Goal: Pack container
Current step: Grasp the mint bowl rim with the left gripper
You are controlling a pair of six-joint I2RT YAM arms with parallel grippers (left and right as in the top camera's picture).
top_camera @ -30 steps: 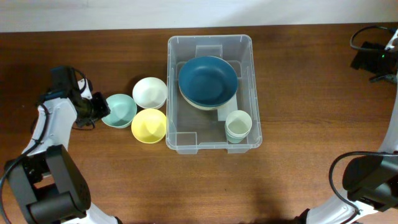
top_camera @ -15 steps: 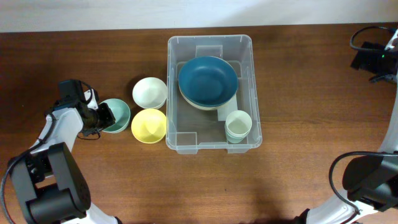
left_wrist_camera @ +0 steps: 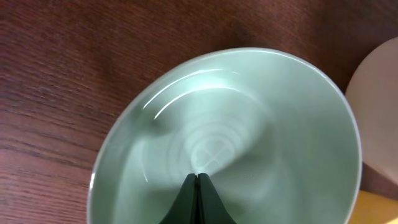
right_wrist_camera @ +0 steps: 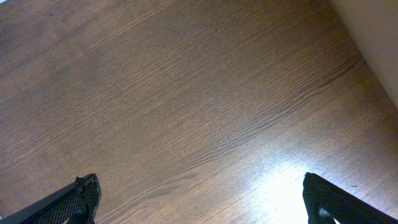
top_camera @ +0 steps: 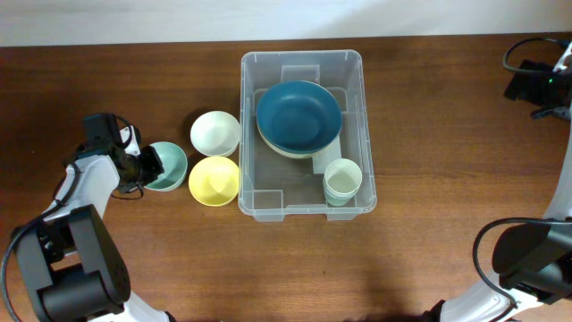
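My left gripper's closed fingers are over the mint green bowl's inside (left_wrist_camera: pixel 198 163), away from its rim. So I should back up, open the fingers and place them on both sides of the bowl's rim (left_wrist_camera: pixel 99 155) before I lift.
The clear plastic container (top_camera: pixel 302 57) stands mid-table. It holds a dark blue bowl (top_camera: pixel 299 116) stacked on a pale one, and pale green nested cups (top_camera: pixel 342 179) at its front right. A mint green bowl (top_camera: pixel 172 167) sits on the table left of it. My left gripper (top_camera: pixel 148 166) is at that bowl's left rim. In the left wrist view its fingertips (left_wrist_camera: pixel 198 180) are pressed together over the bowl's inside (left_wrist_camera: pixel 249 124), with nothing between them. My right gripper (right_wrist_camera: pixel 199 199) is open over bare wood at the far right.
A white bowl (top_camera: pixel 214 132) and a yellow bowl (top_camera: pixel 214 180) sit between the mint bowl and the container. The white bowl (left_wrist_camera: pixel 380 112) shows at the right edge of the left wrist view. The right arm (top_camera: pixel 541 85) is at the far right edge.
My left gripper has lowered onto the mint bowl's left rim. The bowl has shifted slightly left and toward the front. The right arm has not moved.
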